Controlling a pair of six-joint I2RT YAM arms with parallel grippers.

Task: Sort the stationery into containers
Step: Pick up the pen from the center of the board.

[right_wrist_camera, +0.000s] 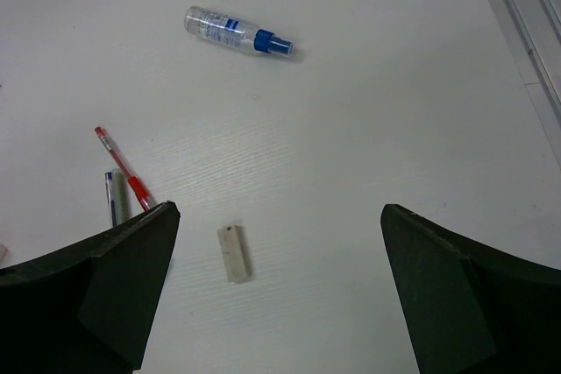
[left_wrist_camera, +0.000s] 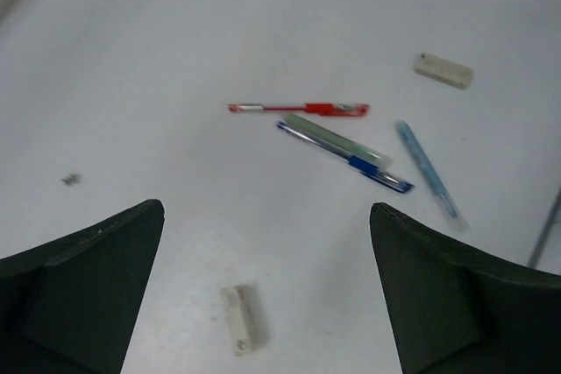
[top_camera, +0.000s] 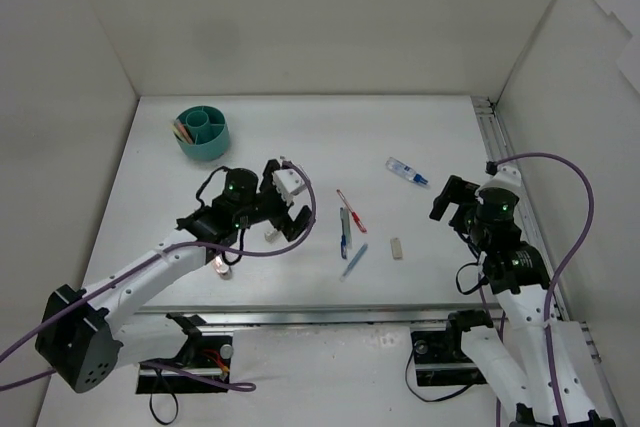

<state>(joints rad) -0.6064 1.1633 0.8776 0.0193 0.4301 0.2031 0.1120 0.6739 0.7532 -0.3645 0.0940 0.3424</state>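
My left gripper should keep going toward the light blue pen's clear end (top_camera: 343,278) and close there, since the light blue pen (top_camera: 355,259) lies free of the blue pen.
The teal cup (top_camera: 203,133) stands at the far left with several pens in one compartment. A red pen (top_camera: 350,210), a blue pen beside a grey one (top_camera: 345,231) and a light blue pen (top_camera: 354,260) lie mid-table. They also show in the left wrist view: the red pen (left_wrist_camera: 298,109), the blue pen (left_wrist_camera: 351,151) and the light blue pen (left_wrist_camera: 427,170). A beige eraser (top_camera: 397,247) lies to their right, below my right gripper (right_wrist_camera: 280,208) in the right wrist view (right_wrist_camera: 233,253). A blue-white tube (top_camera: 407,171) lies further back. My left gripper (left_wrist_camera: 266,208) is open above a second eraser (left_wrist_camera: 244,319).
White walls close in the table on the left, back and right. A metal rail (top_camera: 492,137) runs along the right edge. A small pale block (top_camera: 222,267) lies beside the left arm. Purple cables loop off both arms.
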